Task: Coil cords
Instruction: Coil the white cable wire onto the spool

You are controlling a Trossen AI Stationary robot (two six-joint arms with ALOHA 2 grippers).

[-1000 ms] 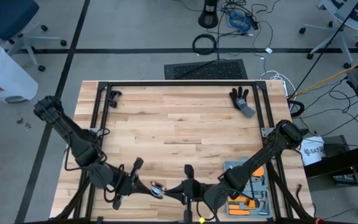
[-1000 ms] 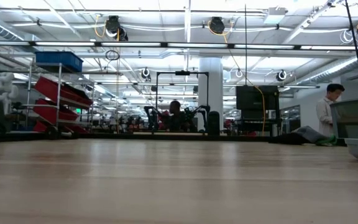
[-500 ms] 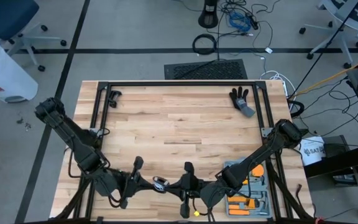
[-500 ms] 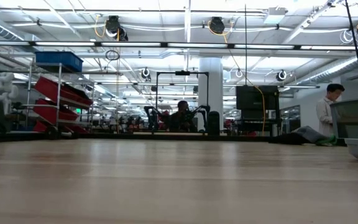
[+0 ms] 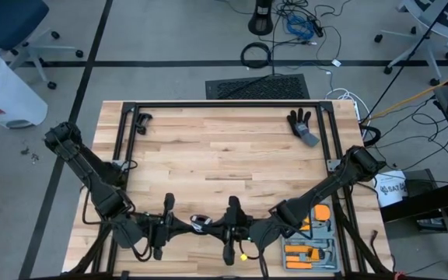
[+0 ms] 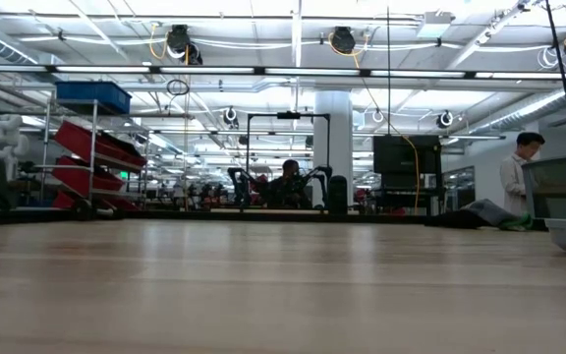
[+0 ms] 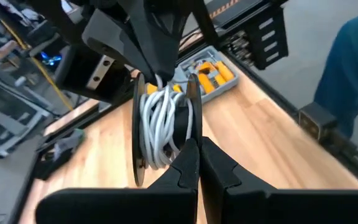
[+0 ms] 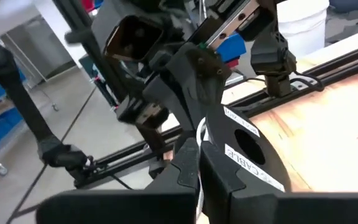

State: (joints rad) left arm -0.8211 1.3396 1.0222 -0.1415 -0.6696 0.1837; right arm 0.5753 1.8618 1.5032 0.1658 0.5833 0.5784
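The robot's left gripper is pinching the reel's rim as the white cord runs into the windings, so the right gripper goes on guiding the cord there and then lets go.
The black reel hangs over the table's near edge between my two grippers. In the left wrist view it stands edge-on, the white cord wound in several turns between its two discs. In the right wrist view one disc's face with a white label shows. My left gripper comes at it from the left, shut. My right gripper comes from the right, shut on the cord. The low view shows none of them. My left gripper pinches the rim of one disc between its two shut fingers, coming about level from the table's left. The reel stands on edge, lifted clear of the table. My right gripper pinches the white cord between its two fingers right beside the reel's rim, coming about level from the table's right. The cord runs on from the fingers into the windings.
A grey case with orange tools lies at the near right, close by my right arm. A black glove lies at the far right and a small black part at the far left. Black frame rails border the table. A person stands far behind.
Both grippers, with the reel between them, have shifted a little toward the table's far edge. Both wrists have rolled, and the reel has turned with them. Both have stayed shut.
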